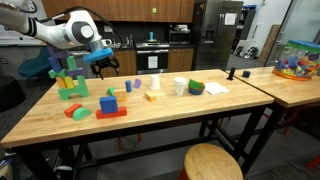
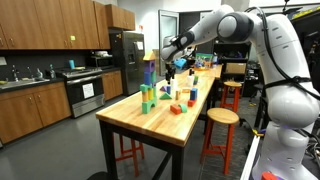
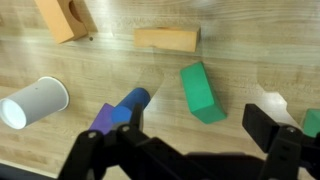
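I should move my gripper over the blue cylinder (image 3: 132,103) before going lower, because the gripper's gap faces the green block (image 3: 203,93) and one finger hangs beside the blue cylinder.
My gripper (image 3: 190,135) is open and empty, hovering above the wooden table (image 1: 160,120). In the wrist view a green block (image 3: 200,92) lies just beyond the gap between the fingers. A blue cylinder (image 3: 132,102) and a purple block (image 3: 103,118) sit by the left finger. A white cup (image 3: 35,100) stands further left. A tan block (image 3: 167,38) and an orange block with a curved notch (image 3: 65,18) lie beyond. In both exterior views the gripper (image 1: 100,62) (image 2: 172,62) hangs over the far part of the table.
A stack of green and blue blocks (image 1: 70,85) (image 2: 148,90) stands by the arm. Red and blue blocks (image 1: 110,105), a yellow block (image 1: 152,96) and a cup (image 1: 180,87) lie mid-table. A stool (image 1: 212,162) stands in front. A toy bin (image 1: 298,60) sits on the neighbouring table.
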You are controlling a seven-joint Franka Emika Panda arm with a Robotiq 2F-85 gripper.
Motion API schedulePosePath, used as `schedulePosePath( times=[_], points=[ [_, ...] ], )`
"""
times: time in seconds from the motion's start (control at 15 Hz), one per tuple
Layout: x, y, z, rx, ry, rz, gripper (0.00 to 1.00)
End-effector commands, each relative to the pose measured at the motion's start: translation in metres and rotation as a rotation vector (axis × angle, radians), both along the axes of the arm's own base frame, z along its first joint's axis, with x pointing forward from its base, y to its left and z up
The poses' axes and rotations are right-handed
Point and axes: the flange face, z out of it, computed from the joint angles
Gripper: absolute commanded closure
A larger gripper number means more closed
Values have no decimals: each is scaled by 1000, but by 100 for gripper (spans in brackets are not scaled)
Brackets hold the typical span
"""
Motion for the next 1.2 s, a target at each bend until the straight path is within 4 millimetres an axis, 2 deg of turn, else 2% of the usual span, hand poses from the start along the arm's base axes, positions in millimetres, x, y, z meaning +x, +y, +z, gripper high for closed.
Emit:
schedulePosePath(
  times=[0.0, 0.2, 0.4, 0.6, 0.8, 1.07, 1.13],
  points=[
    [10, -33, -24, 80, 22, 47, 0],
    [13, -59, -31, 80, 22, 51, 0],
    [18, -71, -25, 58, -13, 53, 0],
    [26, -58, -14, 47, -35, 64, 0],
    [36, -41, -16, 30, -38, 45, 0],
    [44, -31, -19, 37, -74, -162, 0],
    [38, -32, -21, 58, -66, -94, 0]
  ],
)
